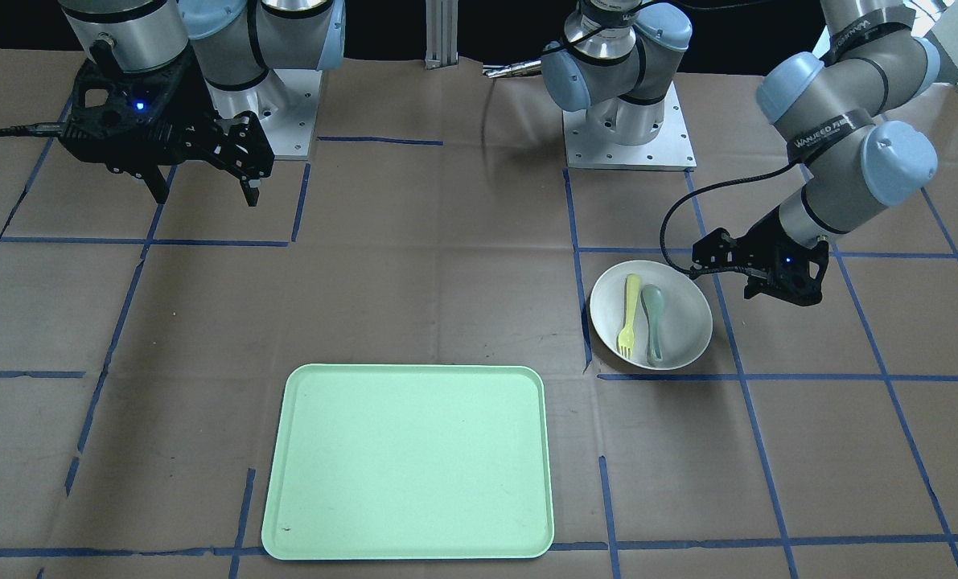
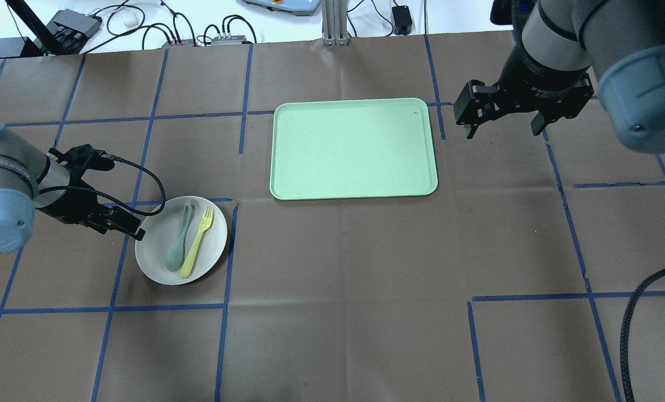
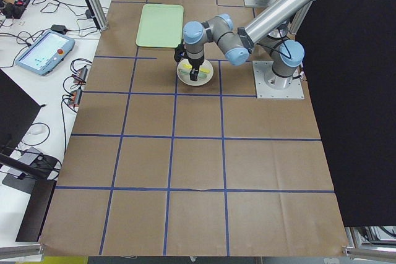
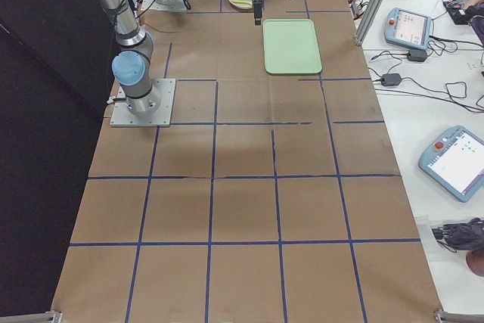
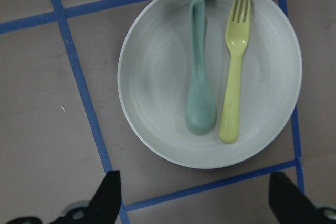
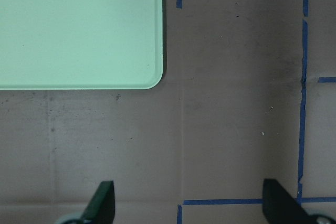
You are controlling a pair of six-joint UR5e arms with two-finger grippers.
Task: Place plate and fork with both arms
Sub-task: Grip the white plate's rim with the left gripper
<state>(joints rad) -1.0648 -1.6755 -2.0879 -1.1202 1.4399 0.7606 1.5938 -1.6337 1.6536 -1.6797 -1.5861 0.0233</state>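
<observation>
The plate's rim is clear beside the spoon and the left gripper's open fingers face across the rim, so the left gripper should keep going down and close on that rim.
The off-white plate lies on the table, also seen in the overhead view and the left wrist view. On it lie the pale yellow fork and a grey-green spoon, side by side. My left gripper is open and empty, raised above the table beside the plate. My right gripper is open and empty, above bare table beside the tray.
The pale green rectangular tray lies empty mid-table, between the two grippers. Brown paper with blue tape lines covers the table. The arm bases stand at the robot's edge. Cables and tablets lie beyond the far edge.
</observation>
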